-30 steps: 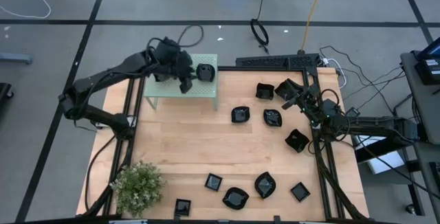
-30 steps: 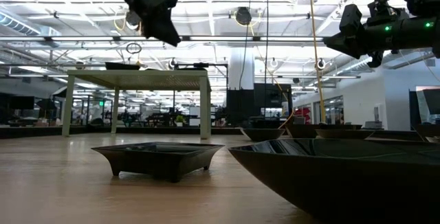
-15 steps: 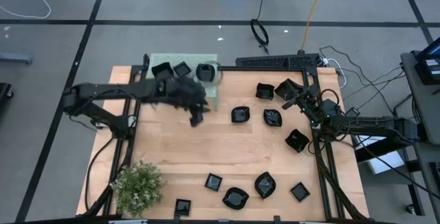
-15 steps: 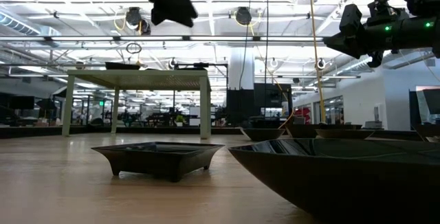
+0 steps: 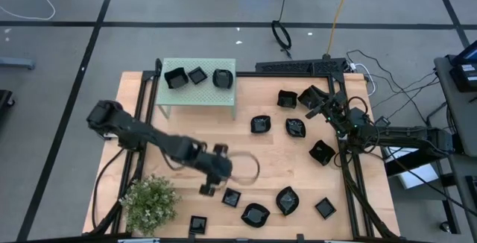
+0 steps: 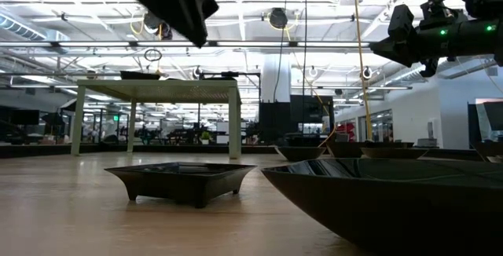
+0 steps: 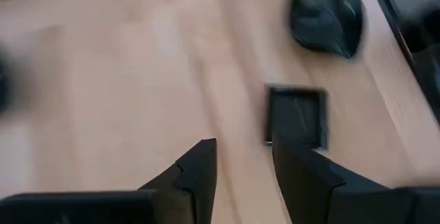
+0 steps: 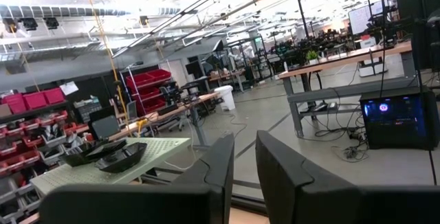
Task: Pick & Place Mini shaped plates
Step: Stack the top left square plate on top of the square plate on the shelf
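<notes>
My left gripper should go on moving down before my open fingers are on both sides of the square plate's side rim (image 7: 324, 119). Clear wood (image 7: 354, 121) lies along that rim, and the fingers face across it.
Several small glossy black plates lie on the wooden table, among them a square one (image 5: 232, 197) near the front edge, also seen as the square plate (image 7: 295, 116) in the left wrist view. Three plates (image 5: 197, 75) sit on top of the pale green stand (image 5: 195, 98). My left gripper (image 5: 209, 183) hovers just left of the square plate, open and empty (image 7: 244, 159). My right gripper (image 5: 317, 109) waits above the plates at the table's right side, fingers a narrow gap apart (image 8: 244, 159), holding nothing.
A potted plant (image 5: 149, 202) stands at the near left corner, close to my left arm. More plates (image 5: 287, 200) cluster along the near edge, and others (image 5: 296, 127) lie at the right. Bare wood lies in the table's middle. A black frame rail (image 5: 350, 176) runs along the right side.
My left gripper has swung away from above the green stand, toward the table's near edge and somewhat right, and now hovers by the square plate near the front. Three plates show uncovered on the stand. The right arm has kept still.
</notes>
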You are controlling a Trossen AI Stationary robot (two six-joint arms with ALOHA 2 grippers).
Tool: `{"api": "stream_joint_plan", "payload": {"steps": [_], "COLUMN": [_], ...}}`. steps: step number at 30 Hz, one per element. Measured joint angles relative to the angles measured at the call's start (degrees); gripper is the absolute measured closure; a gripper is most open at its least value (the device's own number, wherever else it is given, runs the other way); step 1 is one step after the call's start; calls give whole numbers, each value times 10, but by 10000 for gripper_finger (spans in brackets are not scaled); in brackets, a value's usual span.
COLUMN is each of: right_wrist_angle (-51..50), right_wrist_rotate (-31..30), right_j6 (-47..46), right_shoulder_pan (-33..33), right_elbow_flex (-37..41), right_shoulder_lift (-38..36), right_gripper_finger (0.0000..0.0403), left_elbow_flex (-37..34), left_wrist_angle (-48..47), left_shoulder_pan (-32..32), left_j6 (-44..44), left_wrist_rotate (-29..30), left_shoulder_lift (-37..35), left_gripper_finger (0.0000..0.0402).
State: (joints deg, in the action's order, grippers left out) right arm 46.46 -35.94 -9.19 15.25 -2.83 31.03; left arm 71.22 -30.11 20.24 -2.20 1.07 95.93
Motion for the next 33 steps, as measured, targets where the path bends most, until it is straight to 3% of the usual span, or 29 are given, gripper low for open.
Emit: {"api": "stream_joint_plan", "payload": {"steps": [5,14,25,33], "right_wrist_angle": [0,0,0,0], "right_wrist_rotate": [0,0,0,0], "right_j6": [0,0,0,0], "right_shoulder_pan": [0,0,0,0], "right_elbow_flex": [0,0,0,0], "right_shoulder_lift": [0,0,1,1], "right_gripper_finger": [351,351,351,351], "left_elbow_flex": [0,0,0,0], "left_wrist_angle": [24,94,148,131], "left_shoulder_pan": [42,78,91,98], "left_j6": [73,128,67,48], "left_wrist_rotate": [0,-9,-60,-15], "left_shoulder_lift": [55,130,170,182], "left_gripper_finger": [256,256,256,257]}}
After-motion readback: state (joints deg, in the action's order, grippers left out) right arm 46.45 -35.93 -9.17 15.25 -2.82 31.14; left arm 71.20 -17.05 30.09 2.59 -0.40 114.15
